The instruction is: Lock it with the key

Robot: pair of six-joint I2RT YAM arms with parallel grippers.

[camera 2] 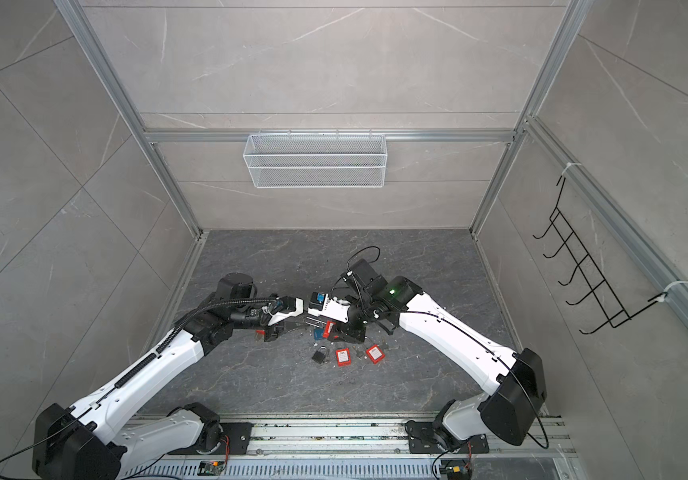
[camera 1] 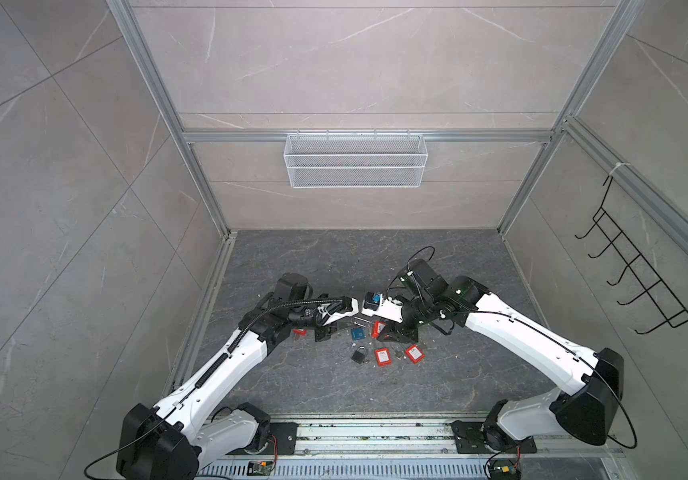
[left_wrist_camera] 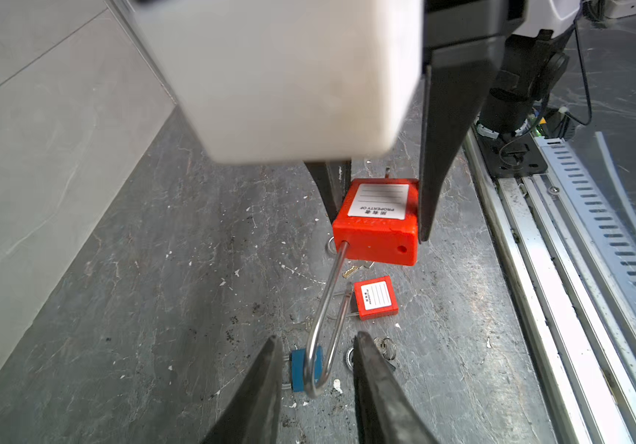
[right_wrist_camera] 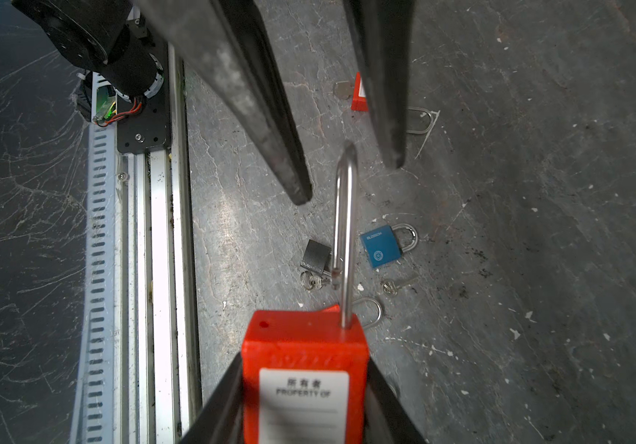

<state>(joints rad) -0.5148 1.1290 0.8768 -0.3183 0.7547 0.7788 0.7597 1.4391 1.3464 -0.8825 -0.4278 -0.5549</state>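
With my right gripper on the red padlock's body [left_wrist_camera: 375,222], past the key, my left gripper should take the shackle [left_wrist_camera: 314,383] before my right gripper backs off.
My right gripper [right_wrist_camera: 305,359] is shut on the body of a red padlock [right_wrist_camera: 303,346] with a white label, held above the floor. Its steel shackle [right_wrist_camera: 345,230] stands open, one leg out of the body. My left gripper [left_wrist_camera: 317,337] is open, its fingers [right_wrist_camera: 297,192] on either side of the shackle's bend [left_wrist_camera: 318,384] with a gap on each side. In a top view the padlock [camera 1: 377,328] hangs between the two wrists. A loose key [right_wrist_camera: 393,286] lies on the floor. A small metal piece [left_wrist_camera: 387,171] sticks out of the body's far end; what it is I cannot tell.
On the dark floor below lie a blue padlock [right_wrist_camera: 381,246], a black padlock [right_wrist_camera: 316,255] with a key ring [right_wrist_camera: 310,280], and red padlocks [camera 1: 383,356] [camera 1: 414,354]. The arms' metal rail [camera 1: 375,432] runs along the front. A wire basket [camera 1: 355,160] hangs on the back wall.
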